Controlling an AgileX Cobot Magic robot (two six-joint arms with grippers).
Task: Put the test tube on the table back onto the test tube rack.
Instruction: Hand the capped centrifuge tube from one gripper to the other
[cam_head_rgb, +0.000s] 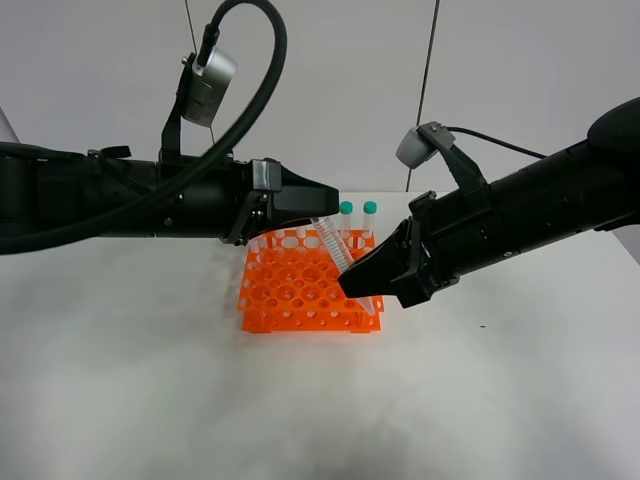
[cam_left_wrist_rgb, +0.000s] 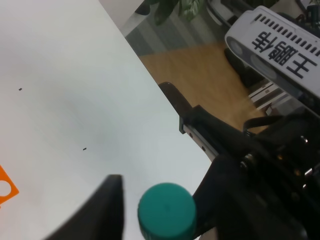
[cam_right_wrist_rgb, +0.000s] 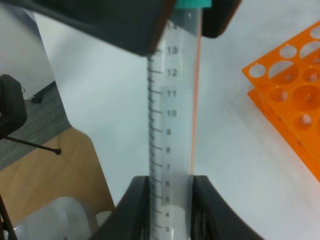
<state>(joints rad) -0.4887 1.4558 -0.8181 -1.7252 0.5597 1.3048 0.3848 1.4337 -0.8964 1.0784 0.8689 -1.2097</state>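
Note:
The robot's right gripper is holding the test tube's lower end (cam_head_rgb: 368, 304), which has to go into the rack, so next the right gripper opens and leaves the tube to the left gripper at the cap (cam_left_wrist_rgb: 167, 211).
The test tube (cam_head_rgb: 338, 252) hangs slanted above the front right part of the orange test tube rack (cam_head_rgb: 290, 285). My right gripper (cam_head_rgb: 365, 285) is shut on its lower part; in the right wrist view both fingers (cam_right_wrist_rgb: 141, 205) press the graduated tube (cam_right_wrist_rgb: 172, 110). My left gripper (cam_head_rgb: 322, 218) sits at the tube's top. In the left wrist view its jaws stand on both sides of the teal cap (cam_left_wrist_rgb: 166, 210), with a gap of table showing on one side. The tube's tip shows below the right gripper.
Two other teal-capped tubes (cam_head_rgb: 346, 210) (cam_head_rgb: 370, 209) stand in the rack's back row. The rack sits mid-table on the white table (cam_head_rgb: 150, 400). The table's far edge and a wooden floor (cam_left_wrist_rgb: 210, 75) show in the left wrist view.

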